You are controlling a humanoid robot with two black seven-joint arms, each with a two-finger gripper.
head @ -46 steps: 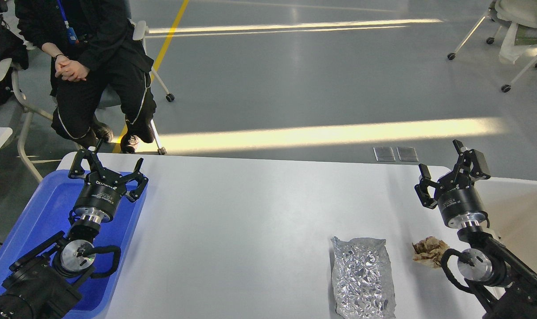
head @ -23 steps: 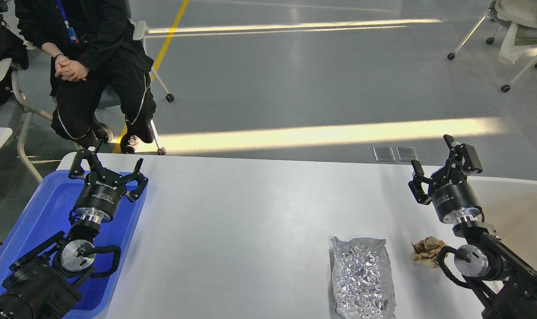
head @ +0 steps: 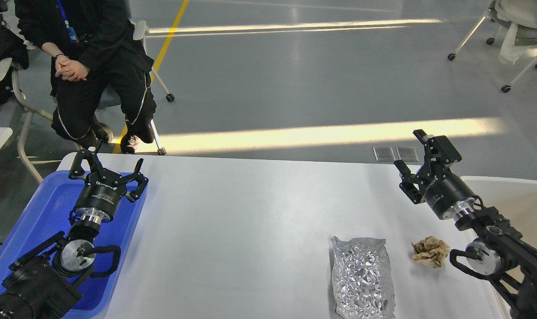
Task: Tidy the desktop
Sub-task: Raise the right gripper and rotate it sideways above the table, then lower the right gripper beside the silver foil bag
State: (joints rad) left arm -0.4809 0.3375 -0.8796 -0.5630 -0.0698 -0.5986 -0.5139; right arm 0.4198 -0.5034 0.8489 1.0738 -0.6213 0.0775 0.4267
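Observation:
The silver foil bag's broad middle point(head: 362, 282) is covered in sharp creases point(head: 357, 261), so the bag will stay mostly spread out when I pick it up by its side.
The white desktop point(head: 250, 221) fills the lower half of the head view. A crumpled silver foil bag point(head: 362, 277) lies flat near its front right. A small crumpled brown paper wad point(head: 430, 251) lies just right of the bag. My right gripper point(head: 411, 150) is open and empty, raised above the desktop's back right, well behind the wad. My left gripper point(head: 108, 165) is open and empty, over the far end of the blue tray point(head: 42, 212) at the left edge.
A beige bin point(head: 516, 204) stands beside the desktop's right edge, under my right arm. A seated person in black point(head: 86, 57) is behind the far left corner. Wheeled chairs point(head: 512, 35) stand at the far right on the grey floor.
My right gripper has risen and swung left and away, uncovering the brown wad fully. The left arm, the foil bag and the wad have not moved.

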